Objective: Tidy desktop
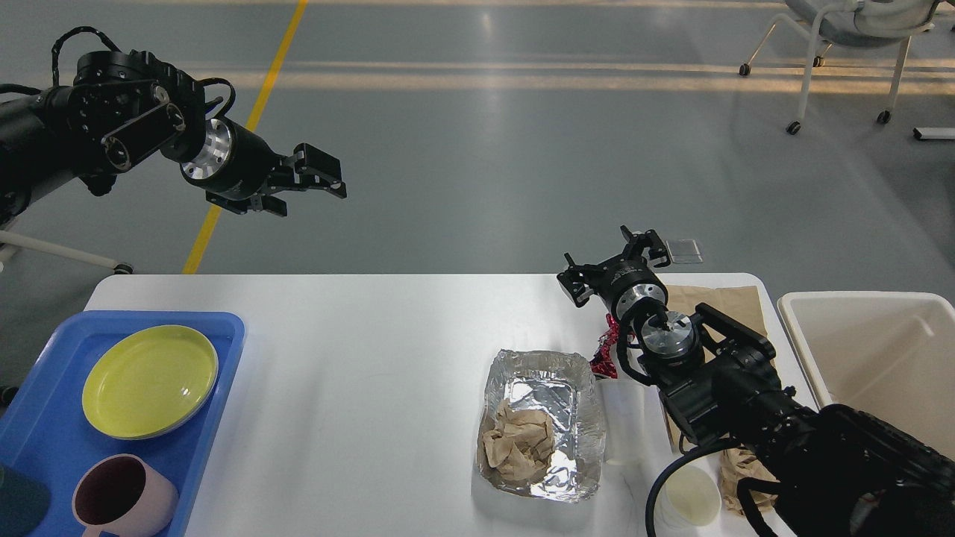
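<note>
The brown paper bag is lying smooth, with its far edge flat against the desktop, so the robot should expect empty desktop under the bag when lifting it.
The white desktop fills the lower part of the head view. On its right half stands a foil tray with crumpled brown paper in it. A white cup lies beside the tray, a red wrapper behind it, a brown paper bag at the far right. My left gripper is open and empty, high above the floor beyond the table's left part. My right gripper is open and empty at the table's far edge, above the red wrapper.
A blue tray at the left holds a yellow plate and a pink mug. A cream bin stands at the right edge. Another white cup and more crumpled paper are under my right arm. A chair stands far right.
</note>
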